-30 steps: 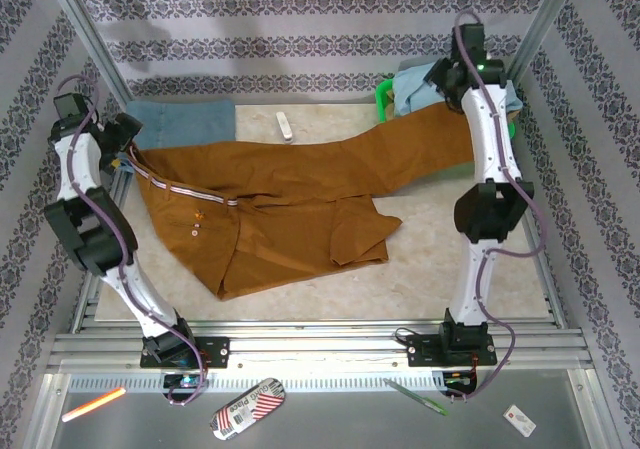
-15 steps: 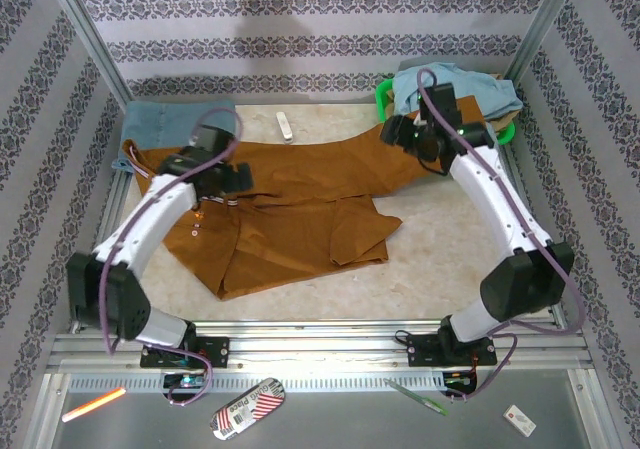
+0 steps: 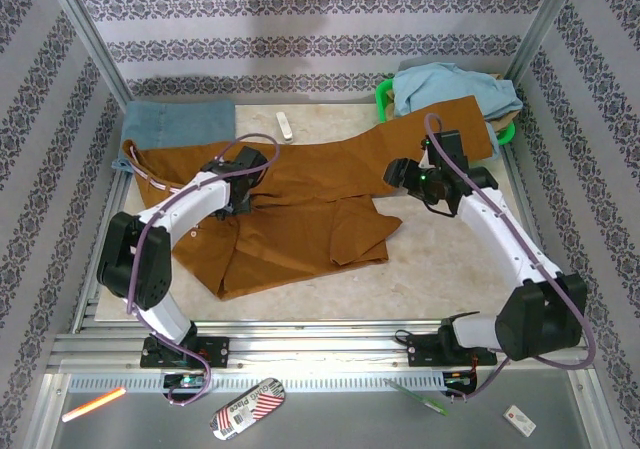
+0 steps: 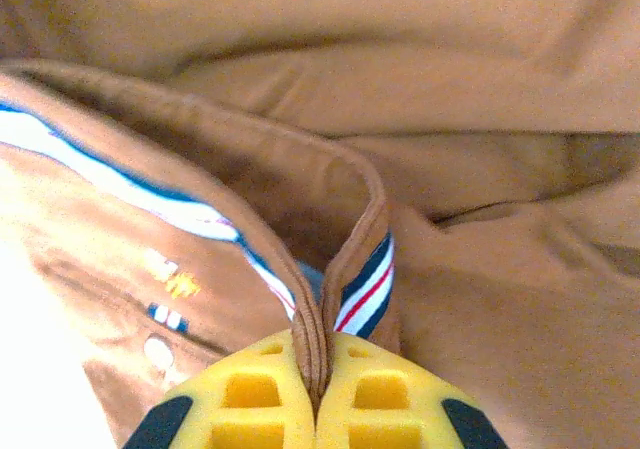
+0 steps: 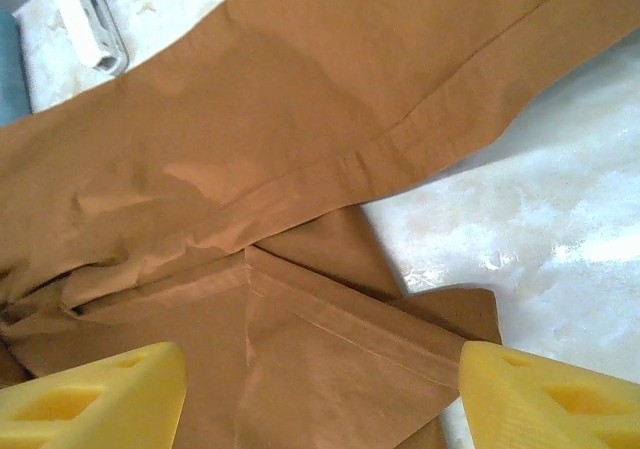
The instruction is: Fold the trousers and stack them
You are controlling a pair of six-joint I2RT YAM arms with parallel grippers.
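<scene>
I see a slanted flap [image 3: 361, 232] doubling back over the short end, so I expect the folded leg [image 3: 300, 244] to open out about as long as the other when I pull.
The rust-brown trousers [image 3: 300, 209] lie spread over the table, one leg running up to the back right and the other folded over near the middle. My left gripper [image 3: 238, 199] sits at the waistband and is shut on a pinched fold of it [image 4: 318, 344]; the striped lining [image 4: 362, 294] shows just above the yellow fingers. My right gripper [image 3: 402, 174] hovers open over the trouser legs. In the right wrist view it [image 5: 320, 394] straddles the folded leg's hem [image 5: 400, 339] with nothing between its fingers.
A denim-blue cloth [image 3: 175, 124] lies at the back left, partly under the waistband. A green basket [image 3: 385, 94] holding pale blue cloth [image 3: 455, 84] stands at the back right. A small white object [image 3: 284, 125] rests on the marble table [image 5: 560, 199] behind the trousers.
Both arms swung in from the sides over the trousers. The left gripper came down on the waistband and closed on it. The right gripper moved down and left over the legs.
</scene>
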